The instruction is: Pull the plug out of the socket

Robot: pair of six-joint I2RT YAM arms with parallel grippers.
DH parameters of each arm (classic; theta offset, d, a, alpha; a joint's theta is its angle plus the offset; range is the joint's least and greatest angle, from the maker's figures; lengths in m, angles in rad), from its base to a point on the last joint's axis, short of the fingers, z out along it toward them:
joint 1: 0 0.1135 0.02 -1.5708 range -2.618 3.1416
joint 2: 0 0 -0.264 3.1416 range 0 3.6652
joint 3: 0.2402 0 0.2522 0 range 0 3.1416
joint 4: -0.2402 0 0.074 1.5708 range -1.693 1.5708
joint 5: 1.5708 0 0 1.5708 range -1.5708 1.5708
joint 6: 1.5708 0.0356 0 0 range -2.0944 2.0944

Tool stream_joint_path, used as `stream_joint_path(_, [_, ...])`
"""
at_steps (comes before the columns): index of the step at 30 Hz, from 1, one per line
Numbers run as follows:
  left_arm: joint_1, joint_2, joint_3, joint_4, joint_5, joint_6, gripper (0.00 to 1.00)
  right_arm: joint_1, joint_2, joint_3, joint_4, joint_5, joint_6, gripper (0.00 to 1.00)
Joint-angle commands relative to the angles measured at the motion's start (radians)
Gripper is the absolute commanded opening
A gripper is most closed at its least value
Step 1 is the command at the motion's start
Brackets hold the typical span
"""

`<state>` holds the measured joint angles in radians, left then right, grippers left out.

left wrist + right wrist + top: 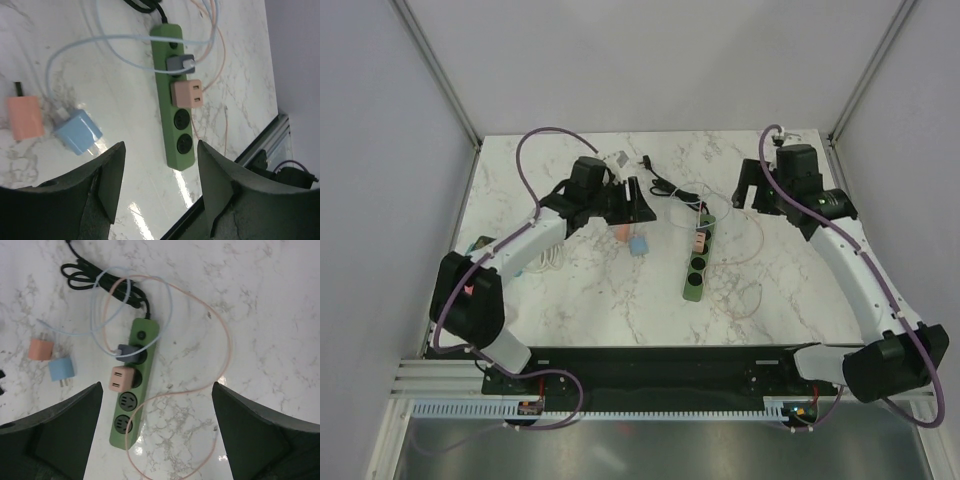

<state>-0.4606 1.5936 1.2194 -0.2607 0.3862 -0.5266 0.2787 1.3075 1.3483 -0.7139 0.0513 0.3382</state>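
The pink plug point(699, 242) sits in a green power strip that lies free, so my left gripper should pull the plug while my right gripper steadies the power strip's edge point(708, 249).
A green power strip point(692, 285) lies on the marble table between the arms. A grey plug point(125, 350) with a pink cable and a pink adapter plug point(120, 378) sit in its sockets; two sockets near its end are empty. The strip point(164, 100), grey plug point(180, 63) and pink plug point(186, 93) also show in the left wrist view. My left gripper point(642, 205) is open and empty, held above the table left of the strip. My right gripper point(748, 192) is open and empty, held above the table right of the strip.
A loose orange adapter point(40, 349) and a loose blue adapter point(62, 370) lie left of the strip, under my left gripper. A coiled black cord point(85, 277) runs from the strip's far end. A thin pink cable point(226, 350) loops to its right.
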Motion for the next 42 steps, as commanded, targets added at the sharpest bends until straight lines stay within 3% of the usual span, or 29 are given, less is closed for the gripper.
stream_joint_path(1, [-0.088, -0.07, -0.049, 0.141, 0.112, -0.024, 0.66, -0.058, -0.059, -0.182, 0.016, 0.025, 0.042, 0.98])
stream_joint_path(7, [-0.284, 0.046, 0.024, 0.094, -0.125, 0.036, 0.8, -0.125, -0.191, -0.51, 0.203, -0.149, 0.162, 0.97])
stream_joint_path(14, [-0.366, 0.249, 0.201, -0.028, -0.383, 0.072, 0.77, -0.134, -0.212, -0.728, 0.534, -0.389, 0.266, 0.8])
stream_joint_path(16, [-0.368, 0.295, 0.236, -0.035, -0.385, 0.08, 0.77, -0.134, -0.202, -0.764, 0.588, -0.43, 0.277, 0.68])
stream_joint_path(17, [-0.369, 0.313, 0.25, -0.051, -0.383, 0.085, 0.76, -0.134, -0.197, -0.775, 0.637, -0.433, 0.288, 0.55])
stream_joint_path(18, [-0.369, 0.325, 0.264, -0.054, -0.383, 0.085, 0.76, -0.134, -0.188, -0.791, 0.66, -0.436, 0.289, 0.49])
stream_joint_path(32, [-0.382, 0.456, 0.364, -0.069, -0.379, 0.08, 0.73, -0.134, 0.042, -0.773, 0.901, -0.556, 0.297, 0.46])
stream_joint_path(36, [-0.382, 0.485, 0.385, -0.074, -0.372, 0.083, 0.65, -0.134, 0.084, -0.772, 0.926, -0.565, 0.292, 0.46])
stream_joint_path(42, [-0.382, 0.502, 0.404, -0.091, -0.369, 0.103, 0.35, -0.133, 0.159, -0.764, 0.984, -0.6, 0.303, 0.46])
